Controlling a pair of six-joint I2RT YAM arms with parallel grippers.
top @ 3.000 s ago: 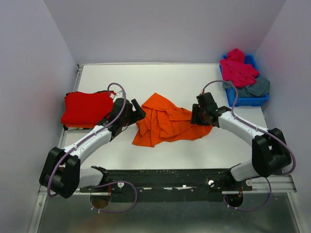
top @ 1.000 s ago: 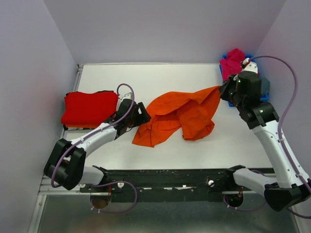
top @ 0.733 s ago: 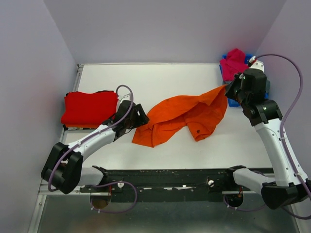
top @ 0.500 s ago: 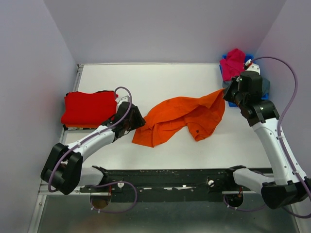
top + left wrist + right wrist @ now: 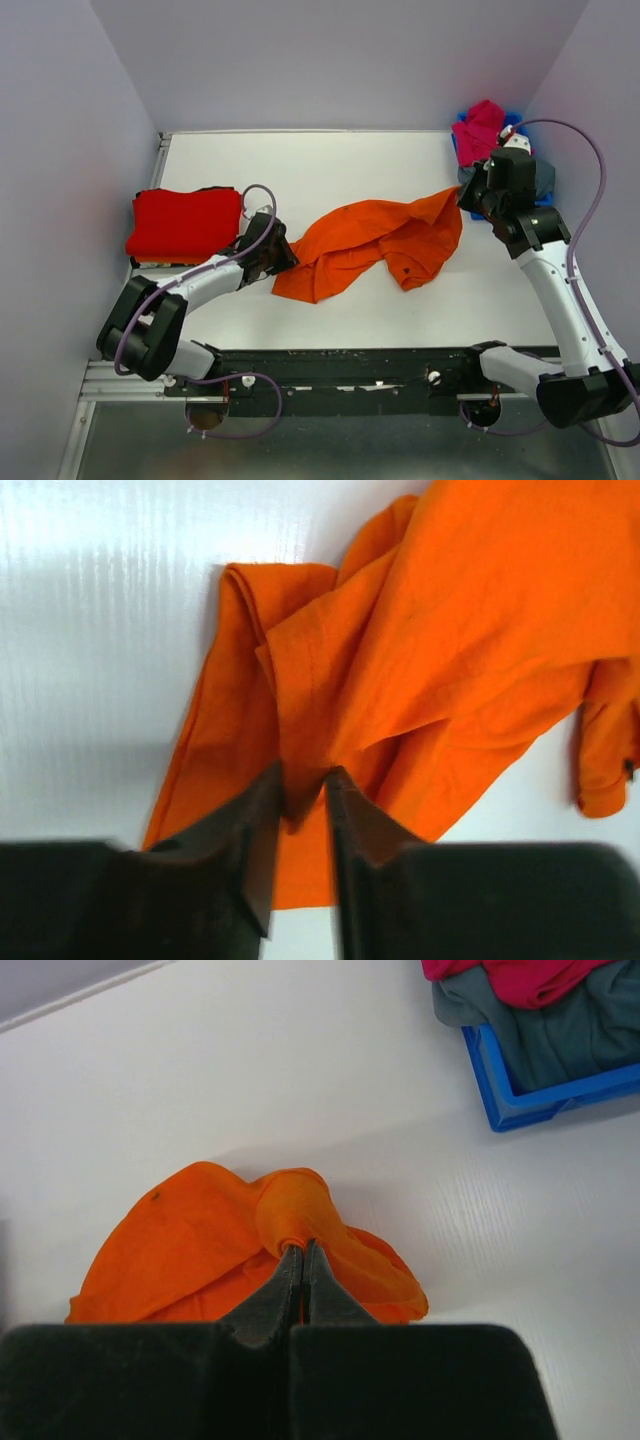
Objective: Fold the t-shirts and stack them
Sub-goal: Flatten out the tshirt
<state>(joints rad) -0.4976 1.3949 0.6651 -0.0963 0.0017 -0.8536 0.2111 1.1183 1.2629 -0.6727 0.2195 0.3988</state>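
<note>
The orange t-shirt's middle (image 5: 372,240) is bunched up in folds, so the robot's left gripper and right gripper should raise the t-shirt clear and spread it flat toward the back wall (image 5: 345,155) before folding.
The orange t-shirt (image 5: 370,235) lies crumpled and stretched across the middle of the table. My left gripper (image 5: 283,262) is at its left edge; in the left wrist view its jaws (image 5: 300,780) have narrowed onto a raised fold of the orange t-shirt (image 5: 450,630). My right gripper (image 5: 462,195) is shut on the shirt's far right corner and holds it lifted above the table, seen pinched in the right wrist view (image 5: 303,1248). A folded red t-shirt (image 5: 180,222) lies at the left edge. A magenta-pink t-shirt (image 5: 480,125) and a slate grey-blue t-shirt (image 5: 560,1030) sit in the bin.
The small blue plastic bin (image 5: 500,1100) stands at the back right corner, just behind my right arm. Purple walls close in the table on the left, back and right. A black rail runs along the near edge.
The left jaws have closed from wide to narrow around a fold at the shirt's left edge. The right gripper has shut and risen, lifting the right corner off the table, and the cloth has stretched further to the right.
</note>
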